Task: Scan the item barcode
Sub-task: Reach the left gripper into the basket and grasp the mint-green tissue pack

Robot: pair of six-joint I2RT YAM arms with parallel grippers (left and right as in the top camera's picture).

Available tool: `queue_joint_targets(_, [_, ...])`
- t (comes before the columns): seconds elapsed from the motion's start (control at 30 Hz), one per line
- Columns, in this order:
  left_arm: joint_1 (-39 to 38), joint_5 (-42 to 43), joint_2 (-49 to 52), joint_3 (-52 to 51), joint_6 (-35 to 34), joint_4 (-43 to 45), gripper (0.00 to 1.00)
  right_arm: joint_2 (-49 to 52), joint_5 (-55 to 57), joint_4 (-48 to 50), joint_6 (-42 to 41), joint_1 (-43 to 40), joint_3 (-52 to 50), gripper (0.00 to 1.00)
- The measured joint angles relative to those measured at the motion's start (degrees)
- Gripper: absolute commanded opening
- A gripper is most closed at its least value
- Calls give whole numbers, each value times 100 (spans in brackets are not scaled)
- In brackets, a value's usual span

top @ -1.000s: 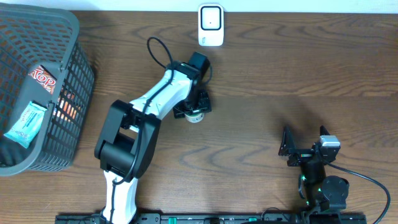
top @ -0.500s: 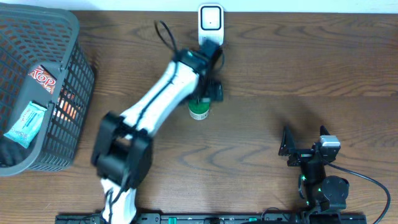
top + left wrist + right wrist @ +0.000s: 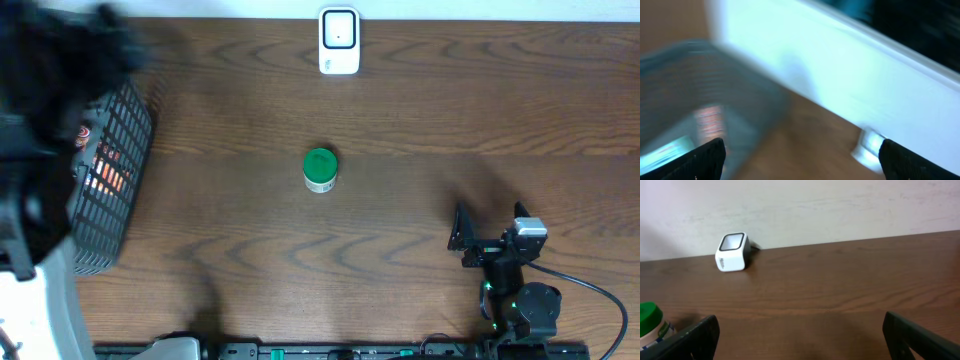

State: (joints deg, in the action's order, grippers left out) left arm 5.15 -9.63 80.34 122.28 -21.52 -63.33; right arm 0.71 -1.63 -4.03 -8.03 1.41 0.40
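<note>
I have my left gripper open and empty over the basket's open top point(image 3: 692, 97), and I should lower it inside next until its fingers close on a green pack point(image 3: 667, 154).
The item, a small white bottle with a green cap point(image 3: 320, 170), stands upright mid-table, free of both grippers. It also shows at the left edge of the right wrist view as the bottle point(image 3: 650, 325). The white barcode scanner point(image 3: 339, 41) sits at the table's far edge, straight beyond the bottle. My left arm point(image 3: 40, 150) is a motion-blurred mass over the basket at the left. My left gripper point(image 3: 802, 155) is open with nothing between its fingers. The right gripper point(image 3: 800, 335) rests near the front right of the table, open and empty.
A dark mesh basket point(image 3: 115, 170) with packaged goods stands at the left edge, largely hidden by the blurred left arm. In the blurred left wrist view the basket point(image 3: 685, 100) lies below. A white wall point(image 3: 840, 205) backs the table behind the scanner point(image 3: 732, 251).
The left gripper opened and let go of the bottle, leaving it standing in front of the scanner. The left arm then swung fast to the left over the basket. The right arm has not moved.
</note>
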Motion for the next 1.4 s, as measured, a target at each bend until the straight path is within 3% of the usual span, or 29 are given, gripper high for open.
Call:
queue_joint_targets(0.2, [2081,-247,726,-190,-358,-758,98,0,0,0,-2,2,0,99])
queue_joint_targets(0.37, [2752,-227,1707,-413,-743,-1305,98,0,0,0,0,2,0,99])
queue_joint_targets(0.67, [2817,2,3202,-699,-1222,-1296,98,0,0,0,0,2,0,99])
queue_joint_targets(1.0, [2813,24,4450,-730,-1467,-688,98,0,0,0,-2,2,0,99])
queue_joint_targets(1.4, [2813,-859,5429,-739,-1447,-518,98,0,0,0,0,2,0,99])
